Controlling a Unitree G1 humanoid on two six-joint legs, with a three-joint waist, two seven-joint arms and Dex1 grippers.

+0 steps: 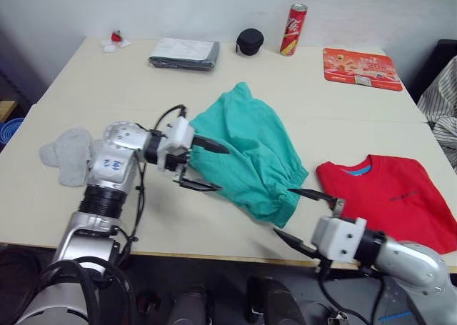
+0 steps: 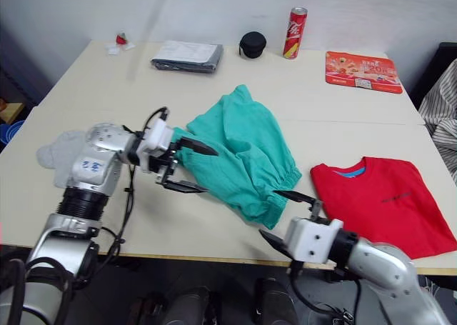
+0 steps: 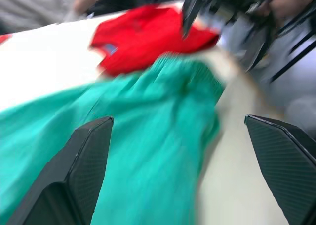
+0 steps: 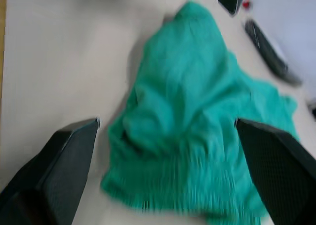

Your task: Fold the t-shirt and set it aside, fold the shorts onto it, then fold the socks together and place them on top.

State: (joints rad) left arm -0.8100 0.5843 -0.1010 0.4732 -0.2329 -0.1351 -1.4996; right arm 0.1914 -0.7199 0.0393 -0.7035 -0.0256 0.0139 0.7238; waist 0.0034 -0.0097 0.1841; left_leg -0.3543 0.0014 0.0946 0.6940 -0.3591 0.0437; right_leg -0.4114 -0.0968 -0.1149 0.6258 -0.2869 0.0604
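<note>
I expect the shorts' waist (image 1: 283, 195) to stay puckered and bunch up when I lift its corner, because tight ribs (image 4: 185, 183) run along the waist's gathered edge.
The teal shorts (image 1: 250, 153) lie spread in the middle of the table, gathered waist toward the front edge. My left gripper (image 1: 203, 166) is open at their left edge, one finger over the cloth and one beside it. At the front edge, just right of the waist, my right gripper (image 1: 305, 219) stands open and holds nothing. The red t-shirt (image 1: 396, 196) lies folded at the right, blue collar showing. The grey socks (image 1: 68, 156) lie at the far left behind my left arm. Both wrist views look onto the shorts (image 3: 148, 151) (image 4: 197, 121).
At the back of the table are a grey folded packet (image 1: 184, 53), a small black case (image 1: 250, 41), a red can (image 1: 293, 29) and a red card (image 1: 362, 68). Small red and white bits (image 1: 115, 41) lie at the back left. Striped cloth (image 1: 441, 103) hangs at the right.
</note>
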